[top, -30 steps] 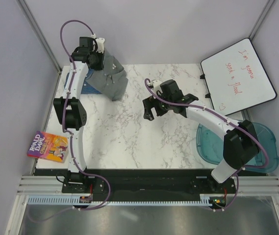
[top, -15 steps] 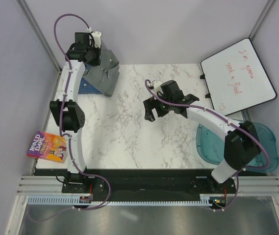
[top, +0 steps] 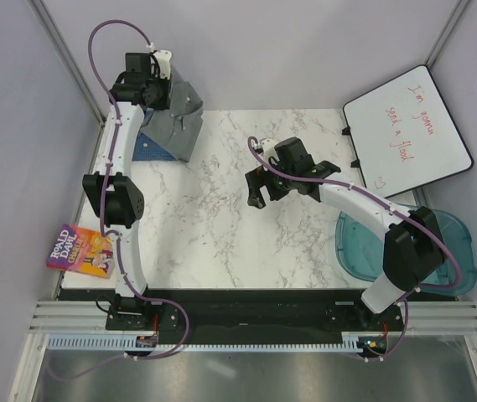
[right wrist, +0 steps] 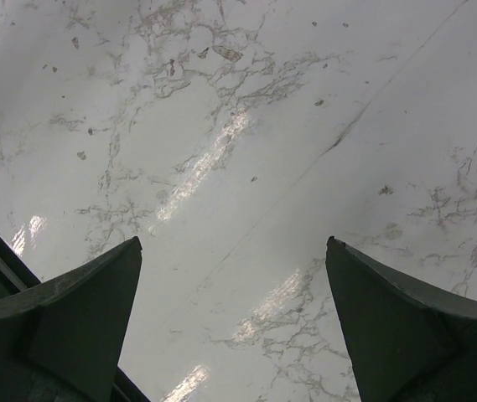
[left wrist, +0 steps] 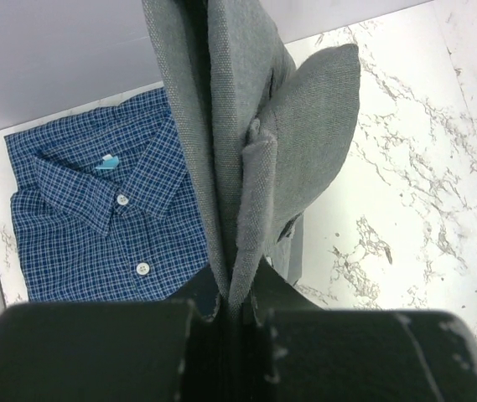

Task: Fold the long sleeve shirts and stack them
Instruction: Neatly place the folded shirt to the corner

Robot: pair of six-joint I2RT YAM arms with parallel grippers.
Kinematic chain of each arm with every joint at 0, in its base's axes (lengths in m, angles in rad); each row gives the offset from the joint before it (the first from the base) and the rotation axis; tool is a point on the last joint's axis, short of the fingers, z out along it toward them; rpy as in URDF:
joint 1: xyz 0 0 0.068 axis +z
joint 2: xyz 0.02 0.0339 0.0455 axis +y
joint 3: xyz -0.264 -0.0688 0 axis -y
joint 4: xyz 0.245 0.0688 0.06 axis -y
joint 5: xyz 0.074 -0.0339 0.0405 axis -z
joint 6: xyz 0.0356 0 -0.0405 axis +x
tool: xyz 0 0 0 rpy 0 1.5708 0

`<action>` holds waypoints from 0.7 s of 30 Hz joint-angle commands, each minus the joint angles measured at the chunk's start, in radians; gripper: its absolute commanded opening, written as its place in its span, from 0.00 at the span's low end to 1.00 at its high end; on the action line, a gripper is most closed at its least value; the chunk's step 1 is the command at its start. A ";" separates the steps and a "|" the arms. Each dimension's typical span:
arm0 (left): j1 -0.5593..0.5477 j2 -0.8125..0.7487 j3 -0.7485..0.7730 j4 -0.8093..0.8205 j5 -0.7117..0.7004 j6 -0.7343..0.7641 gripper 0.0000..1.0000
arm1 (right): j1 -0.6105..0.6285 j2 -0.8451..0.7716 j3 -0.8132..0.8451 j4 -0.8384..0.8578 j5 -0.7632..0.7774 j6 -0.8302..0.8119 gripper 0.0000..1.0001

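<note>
My left gripper is moving toward the side while the grey shirt hangs over the flat blue checked shirt (left wrist: 104, 213). It should go on before it lets go once both shirts line up.
My left gripper (top: 161, 94) is shut on the folded grey shirt (top: 175, 117) and holds it up at the table's far left corner; the cloth hangs down from the jaws. In the left wrist view the grey shirt (left wrist: 230, 126) runs up from between the fingers (left wrist: 236, 306). The blue checked shirt (left wrist: 95, 218) lies folded flat below it, collar and buttons up; only its edge (top: 146, 149) shows in the top view. My right gripper (top: 259, 191) is open and empty over the bare marble in mid-table; its view shows only the tabletop between the fingers (right wrist: 87, 310).
A colourful paperback book (top: 81, 249) overhangs the table's left edge. A whiteboard (top: 406, 130) leans at the far right. A teal plastic tub (top: 355, 243) lies at the right edge under the right arm. Walls close in at the back and left.
My left gripper has lifted the grey shirt higher, over the blue shirt, with the cloth bunching closer to the corner. The right arm has barely moved.
</note>
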 commanded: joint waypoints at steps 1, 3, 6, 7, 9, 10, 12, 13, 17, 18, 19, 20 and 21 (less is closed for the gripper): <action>0.028 -0.055 0.020 0.090 -0.022 0.044 0.02 | -0.006 -0.020 0.015 -0.004 0.004 -0.008 0.98; 0.042 -0.038 0.019 0.099 -0.020 0.048 0.02 | -0.006 -0.018 0.007 -0.004 0.002 -0.008 0.98; 0.060 -0.020 0.019 0.109 -0.017 0.062 0.02 | -0.006 -0.014 0.004 -0.004 0.001 -0.008 0.98; 0.063 -0.009 0.019 0.109 -0.013 0.064 0.02 | -0.006 -0.014 0.004 -0.005 0.001 -0.008 0.98; 0.090 0.000 0.019 0.118 -0.006 0.073 0.02 | -0.006 -0.015 0.004 -0.005 0.002 -0.006 0.98; 0.095 0.011 0.017 0.121 0.003 0.083 0.02 | -0.006 -0.015 0.004 -0.005 0.001 -0.006 0.98; 0.109 0.023 0.019 0.130 0.013 0.091 0.02 | -0.006 -0.009 0.003 -0.005 0.001 -0.008 0.98; 0.114 0.034 0.019 0.130 0.027 0.093 0.02 | -0.006 -0.007 0.001 -0.007 -0.001 -0.005 0.98; 0.134 0.058 0.019 0.144 0.047 0.099 0.02 | -0.006 0.006 0.000 -0.005 -0.002 -0.002 0.98; 0.140 0.063 0.019 0.149 0.056 0.100 0.02 | -0.006 0.006 0.000 -0.007 -0.002 -0.002 0.98; 0.143 0.066 0.019 0.155 0.063 0.102 0.02 | -0.006 0.009 0.000 -0.008 -0.002 -0.002 0.98; 0.144 0.071 0.019 0.159 0.067 0.102 0.02 | -0.006 0.013 0.001 -0.008 -0.001 -0.002 0.98; 0.152 0.078 0.019 0.162 0.075 0.102 0.02 | -0.005 0.014 0.001 -0.008 -0.001 -0.002 0.98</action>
